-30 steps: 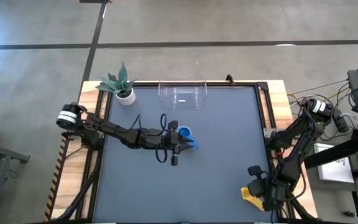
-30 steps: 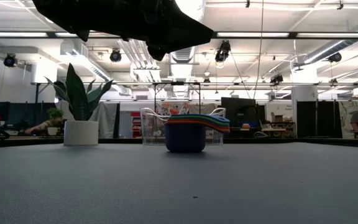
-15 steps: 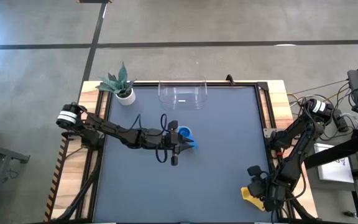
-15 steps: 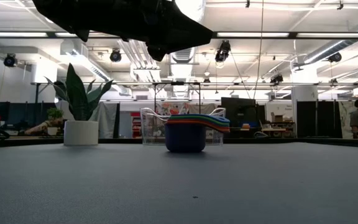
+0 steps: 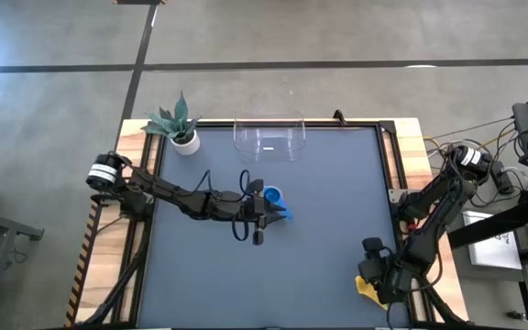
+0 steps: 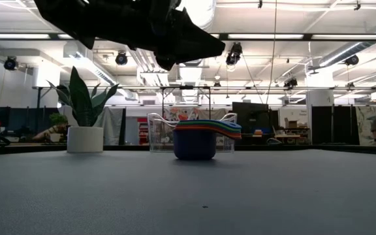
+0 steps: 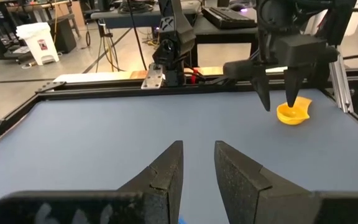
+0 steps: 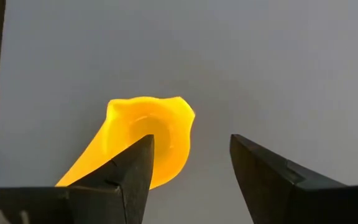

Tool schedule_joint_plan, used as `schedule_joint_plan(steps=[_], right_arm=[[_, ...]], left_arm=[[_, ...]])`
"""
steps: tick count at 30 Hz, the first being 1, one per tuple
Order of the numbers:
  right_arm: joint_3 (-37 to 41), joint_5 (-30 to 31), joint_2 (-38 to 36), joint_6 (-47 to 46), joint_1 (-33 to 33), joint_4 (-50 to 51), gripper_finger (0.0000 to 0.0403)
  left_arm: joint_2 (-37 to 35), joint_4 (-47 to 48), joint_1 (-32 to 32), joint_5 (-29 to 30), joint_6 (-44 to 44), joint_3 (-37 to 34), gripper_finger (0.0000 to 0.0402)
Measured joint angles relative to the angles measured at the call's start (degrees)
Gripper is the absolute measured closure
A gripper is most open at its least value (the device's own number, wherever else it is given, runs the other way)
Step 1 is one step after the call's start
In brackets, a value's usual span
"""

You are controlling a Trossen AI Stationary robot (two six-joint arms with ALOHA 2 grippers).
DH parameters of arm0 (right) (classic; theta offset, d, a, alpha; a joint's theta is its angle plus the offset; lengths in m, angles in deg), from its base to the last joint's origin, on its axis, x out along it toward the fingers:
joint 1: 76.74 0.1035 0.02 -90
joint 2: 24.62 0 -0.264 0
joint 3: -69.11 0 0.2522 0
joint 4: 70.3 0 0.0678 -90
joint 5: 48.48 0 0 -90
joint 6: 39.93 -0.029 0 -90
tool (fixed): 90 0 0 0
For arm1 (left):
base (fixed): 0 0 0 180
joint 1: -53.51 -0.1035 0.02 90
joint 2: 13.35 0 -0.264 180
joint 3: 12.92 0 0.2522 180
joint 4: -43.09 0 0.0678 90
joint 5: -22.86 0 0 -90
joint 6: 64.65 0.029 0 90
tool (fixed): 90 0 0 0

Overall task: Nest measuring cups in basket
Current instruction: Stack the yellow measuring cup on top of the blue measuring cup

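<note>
Next, my left gripper moves back first, because it is hovering over the stack point(image 5: 274, 194) where the yellow cup has to go. Then my right gripper will bring the cup by its rim point(image 8: 190, 135).
A stack of nested measuring cups point(image 5: 271, 197), the blue one outermost point(image 6: 194, 145), stands on its base mid-table in front of the clear basket point(image 5: 269, 137). My left gripper point(image 7: 199, 144) hovers well above the stack point(image 6: 194, 39), its fingers a little apart with nothing between them. At the near right corner a yellow cup point(image 8: 160, 124) lies alone on the table point(image 7: 293, 115). My right gripper point(image 8: 191, 140) stands open over it, pointing down point(image 7: 278, 102), with one finger over the cup's bowl and the other beside it. My right gripper has one finger point(image 8: 135, 162) over the yellow cup's bowl point(image 8: 166, 134), coming from above. I cannot tell whether that finger touches the cup. The cup lies on the table.
A small white pot with a plant point(image 5: 184, 137) stands at the far left, beside the basket. The table's raised dark frame point(image 5: 390, 156) runs close to the yellow cup on the right. Open grey mat point(image 5: 328, 220) lies between the stack and the yellow cup.
My right gripper has shifted a little toward the table's left over the yellow cup, so it covers more of the cup from above. The cup lies where it was. My left gripper has moved slightly toward the table's right above the stack.
</note>
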Motion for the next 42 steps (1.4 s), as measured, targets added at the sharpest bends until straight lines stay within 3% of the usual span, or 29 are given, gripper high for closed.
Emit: schedule_joint_plan(steps=[17, 33, 42], right_arm=[[0.40, -0.04, 0.00, 7.50, -0.13, 0.53, 0.0249], [0.37, -0.05, 0.00, 7.50, -0.13, 0.18, 0.0250], [0.35, 3.35, 0.00, 7.96, -0.13, -3.88, 0.0249]], left_arm=[[0.24, -0.84, 0.09, -0.04, 0.74, 0.22, 0.0327], [0.20, -0.50, 0.08, -0.04, 1.37, 0.32, 0.0327], [0.14, -0.66, 0.61, -0.15, 1.47, 0.76, 0.0327]])
